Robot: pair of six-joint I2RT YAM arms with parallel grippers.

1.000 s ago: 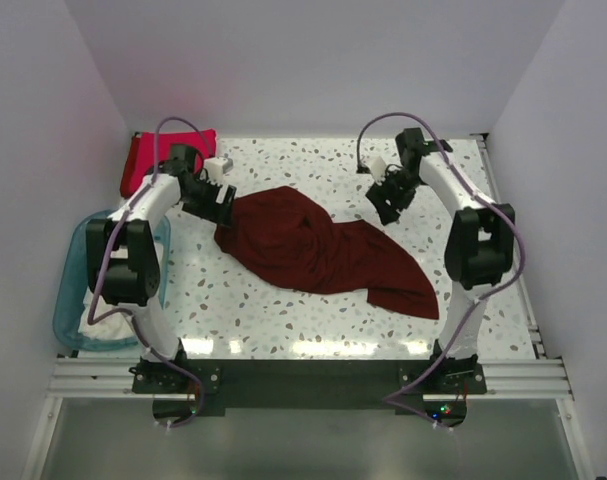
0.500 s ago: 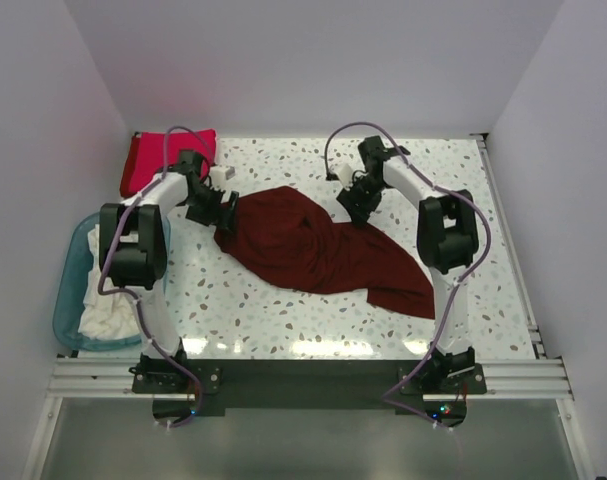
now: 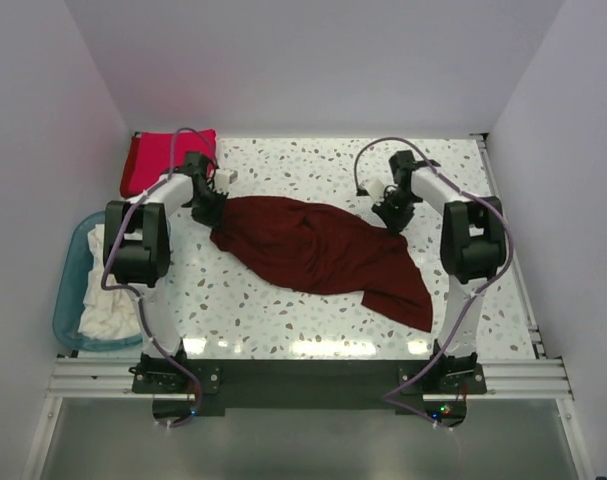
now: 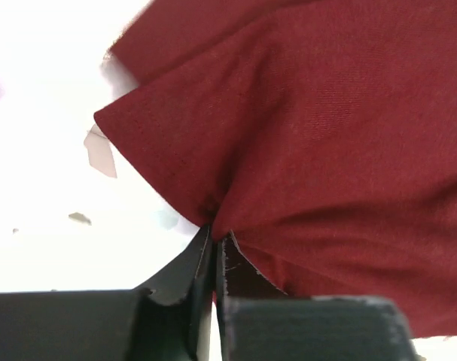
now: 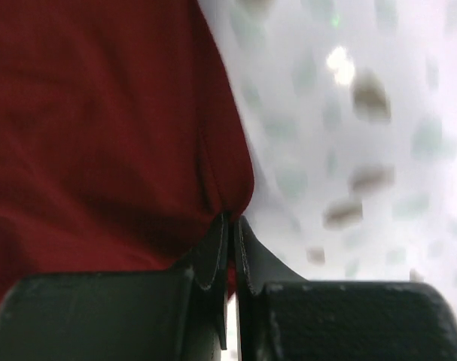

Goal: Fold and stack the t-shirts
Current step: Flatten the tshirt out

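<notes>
The maroon t-shirt's far edge (image 3: 351, 213) is slanted and bunched into my right gripper. That gripper should spread the cloth down, then open and grab the cloth's far corner.
A dark maroon t-shirt (image 3: 318, 250) lies crumpled across the middle of the speckled table, stretched between my two arms. My left gripper (image 3: 215, 210) is shut on its far left edge; the left wrist view shows the maroon cloth (image 4: 311, 135) pinched at the tips of my left gripper (image 4: 214, 235). My right gripper (image 3: 388, 215) is shut on the shirt's far right edge, where the cloth (image 5: 100, 120) bunches into my right gripper (image 5: 232, 219). A folded crimson-red t-shirt (image 3: 153, 158) sits at the far left corner. White t-shirts (image 3: 108, 305) lie in the tub.
A translucent blue plastic tub (image 3: 67, 300) stands on the table's left side. White walls close in the table on the left, back and right. The shirt's lower right corner (image 3: 415, 310) trails toward the near right of the table.
Both grippers closed on the maroon shirt's far edges. The right arm lowered onto the shirt's edge. The left gripper shifted slightly onto the shirt's left edge.
</notes>
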